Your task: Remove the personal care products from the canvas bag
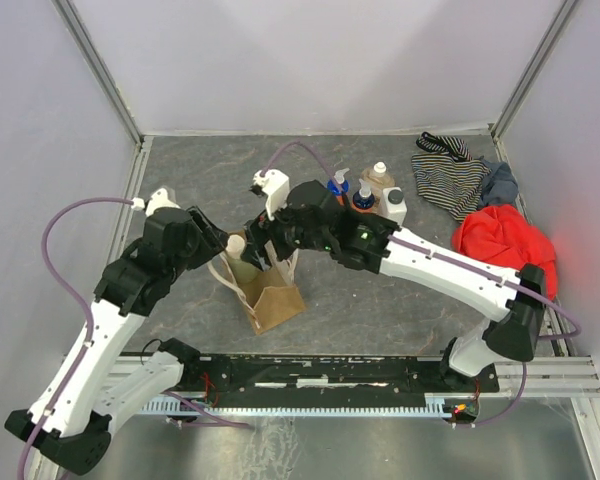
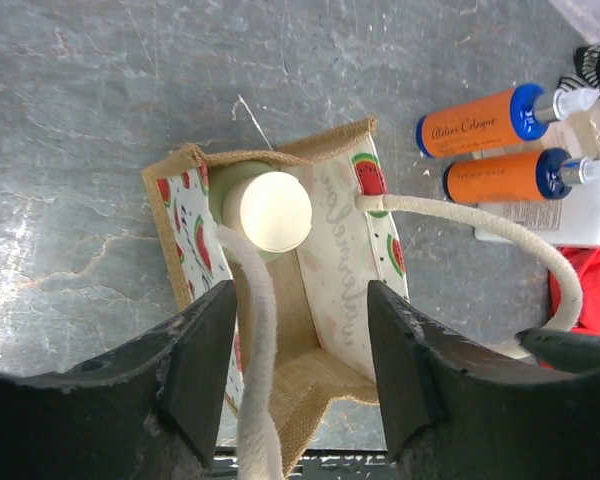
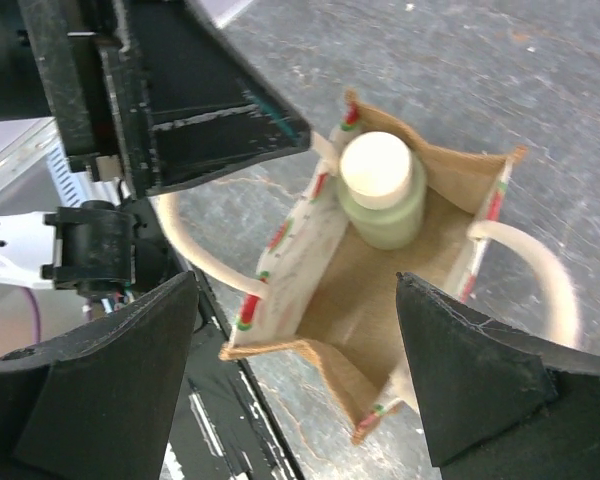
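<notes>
I expect the pale-green cylinder to come up in one piece when I lift it by its cap, because the cream cap [image 3: 376, 168] sits squarely on it.
The canvas bag [image 1: 271, 298] stands open left of the middle of the table, towards the near edge. The pale-green cylinder with a cream cap [image 2: 268, 212] stands inside it at one end, also in the right wrist view [image 3: 380, 195]. Two orange pump bottles [image 2: 475, 122] [image 2: 500, 175], the beige bottle [image 1: 378, 178] with a white cap and the white flat bottle [image 1: 393, 205] stand on the table behind the bag. My left gripper [image 2: 300, 370] is open above the bag, and a cream handle [image 2: 252, 340] runs between its jaws. My right gripper [image 3: 295, 370] is open over the bag's mouth.
A striped garment [image 1: 448, 172], a grey-blue cloth [image 1: 498, 185] and a red cloth [image 1: 505, 240] lie at the right. The left arm's gripper [image 3: 180, 110] is close beside the right one over the bag. A black rail [image 1: 330, 375] runs along the near edge.
</notes>
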`<move>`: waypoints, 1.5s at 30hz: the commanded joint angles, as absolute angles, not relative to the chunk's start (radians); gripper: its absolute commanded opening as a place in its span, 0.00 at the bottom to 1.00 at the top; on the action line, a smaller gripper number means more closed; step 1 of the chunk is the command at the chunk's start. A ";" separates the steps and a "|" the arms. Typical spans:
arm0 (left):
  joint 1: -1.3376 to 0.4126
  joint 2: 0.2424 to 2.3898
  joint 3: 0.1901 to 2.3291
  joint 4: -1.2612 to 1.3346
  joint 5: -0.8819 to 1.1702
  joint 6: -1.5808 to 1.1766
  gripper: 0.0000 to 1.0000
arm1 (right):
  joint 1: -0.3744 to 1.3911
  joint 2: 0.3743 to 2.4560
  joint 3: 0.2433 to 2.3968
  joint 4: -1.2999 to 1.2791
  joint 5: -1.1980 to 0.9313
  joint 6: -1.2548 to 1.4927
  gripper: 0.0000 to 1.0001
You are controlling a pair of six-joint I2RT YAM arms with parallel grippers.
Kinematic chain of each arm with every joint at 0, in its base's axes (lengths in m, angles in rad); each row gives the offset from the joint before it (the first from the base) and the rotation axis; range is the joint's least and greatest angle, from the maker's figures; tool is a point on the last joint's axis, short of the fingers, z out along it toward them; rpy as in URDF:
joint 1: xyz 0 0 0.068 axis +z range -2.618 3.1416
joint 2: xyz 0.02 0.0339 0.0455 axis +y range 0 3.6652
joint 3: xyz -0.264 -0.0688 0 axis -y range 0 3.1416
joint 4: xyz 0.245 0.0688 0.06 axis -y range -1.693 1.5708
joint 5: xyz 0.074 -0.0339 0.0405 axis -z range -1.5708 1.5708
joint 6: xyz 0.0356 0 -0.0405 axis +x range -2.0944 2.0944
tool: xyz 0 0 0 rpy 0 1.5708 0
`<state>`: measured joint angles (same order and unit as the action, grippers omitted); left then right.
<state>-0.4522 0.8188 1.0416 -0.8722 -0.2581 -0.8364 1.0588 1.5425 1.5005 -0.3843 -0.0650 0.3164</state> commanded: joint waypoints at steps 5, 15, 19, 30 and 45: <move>-0.455 0.741 1.106 -0.895 -0.370 -0.833 0.75 | 1.160 1.606 1.627 -0.402 -0.059 0.286 0.88; -0.455 0.774 1.100 -0.944 -0.460 -0.848 0.78 | 1.139 1.725 1.638 -0.378 0.006 0.279 0.91; -0.454 0.801 1.052 -0.874 -0.498 -0.825 0.81 | 1.109 1.788 1.661 -0.354 -0.016 0.278 0.91; -0.386 0.925 1.023 -0.774 -0.482 -0.775 0.83 | 1.044 1.901 1.678 -0.253 -0.027 0.278 0.91; -0.184 0.944 0.915 -0.675 -0.266 -0.710 0.82 | 1.039 2.036 1.745 -0.260 0.018 0.262 0.63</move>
